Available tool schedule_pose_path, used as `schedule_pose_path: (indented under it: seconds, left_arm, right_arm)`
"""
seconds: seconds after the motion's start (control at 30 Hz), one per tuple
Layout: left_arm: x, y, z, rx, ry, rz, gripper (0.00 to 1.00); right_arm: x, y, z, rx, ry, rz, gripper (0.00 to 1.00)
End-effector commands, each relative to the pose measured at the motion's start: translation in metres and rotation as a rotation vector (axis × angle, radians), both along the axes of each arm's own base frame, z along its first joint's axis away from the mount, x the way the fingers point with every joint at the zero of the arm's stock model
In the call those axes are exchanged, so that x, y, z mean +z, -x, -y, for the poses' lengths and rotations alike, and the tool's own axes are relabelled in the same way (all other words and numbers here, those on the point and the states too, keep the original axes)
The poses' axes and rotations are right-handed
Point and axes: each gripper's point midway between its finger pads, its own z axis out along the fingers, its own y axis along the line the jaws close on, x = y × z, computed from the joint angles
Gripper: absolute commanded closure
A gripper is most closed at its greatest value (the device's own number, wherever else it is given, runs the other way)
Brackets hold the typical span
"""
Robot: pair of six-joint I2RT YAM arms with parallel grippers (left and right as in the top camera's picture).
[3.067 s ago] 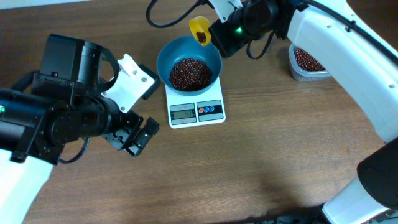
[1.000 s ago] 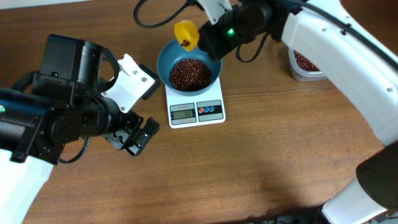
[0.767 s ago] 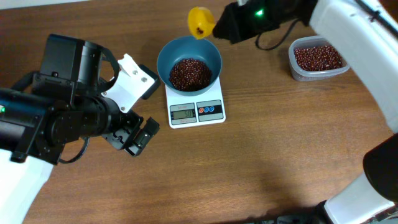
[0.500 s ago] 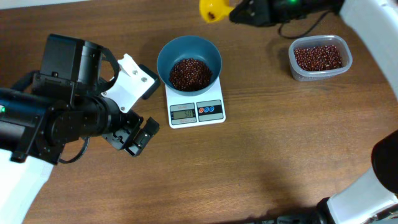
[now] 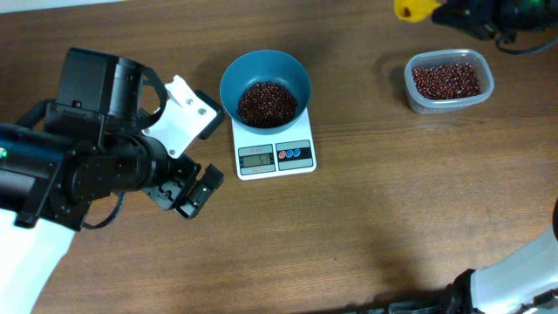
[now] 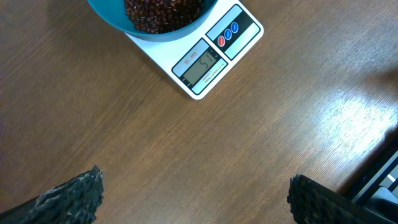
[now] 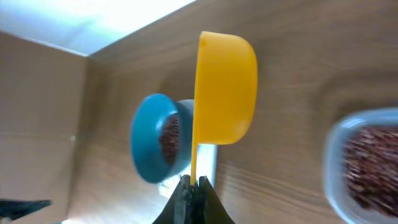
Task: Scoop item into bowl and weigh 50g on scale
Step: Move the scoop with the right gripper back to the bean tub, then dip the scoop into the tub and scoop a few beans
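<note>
The scale's display [image 5: 257, 160] shows a little more than 50g, so my right gripper needs to move the yellow scoop to the beans in the bowl [image 5: 267, 105] and remove a few.
The teal-blue bowl [image 5: 265, 87] stands on the white scale [image 5: 275, 155] and holds a heap of red-brown beans [image 5: 266, 103]. The scale's display [image 6: 200, 66] reads about 51. More beans fill a clear tub [image 5: 448, 80] at the back right. My right gripper [image 7: 194, 185] is shut on the handle of a yellow scoop [image 7: 224, 88], held at the table's far right edge [image 5: 417, 9], behind the tub. My left gripper [image 5: 187, 194] is open and empty, just left of and in front of the scale; its two fingertips show in the left wrist view [image 6: 193, 199].
The bowl [image 6: 149, 15] and scale [image 6: 205, 53] show at the top of the left wrist view. The right wrist view shows the bowl [image 7: 158, 138] to the left and the tub [image 7: 367, 162] to the right. Bare wooden table [image 5: 375, 227] lies in front.
My right gripper carried the yellow scoop from over the bowl's rim up and to the right, to the far right edge behind the tub. The left arm has not moved.
</note>
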Motion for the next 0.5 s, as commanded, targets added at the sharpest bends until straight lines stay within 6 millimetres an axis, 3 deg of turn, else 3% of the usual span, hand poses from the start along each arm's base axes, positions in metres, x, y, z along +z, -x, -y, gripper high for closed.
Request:
schedule_pose_path:
  seconds: [0.0, 0.13, 0.33, 0.47]
  left_arm:
    - [0.006, -0.001, 0.001, 0.01, 0.02, 0.01, 0.01]
    - [0.007, -0.001, 0.001, 0.01, 0.02, 0.011, 0.01]
    - [0.006, -0.001, 0.001, 0.01, 0.02, 0.01, 0.01]
    - [0.007, -0.001, 0.001, 0.01, 0.02, 0.011, 0.01]
  right_arm:
    - [-0.01, 0.008, 0.037, -0.098, 0.199, -0.057, 0.96]
    - [-0.032, 0.024, 0.065, -0.173, 0.368, -0.182, 0.96]
    - [-0.037, 0.032, 0.07, -0.184, 0.399, -0.228, 0.96]
    - [-0.044, 0.038, 0.09, -0.23, 0.514, -0.271, 0.96]
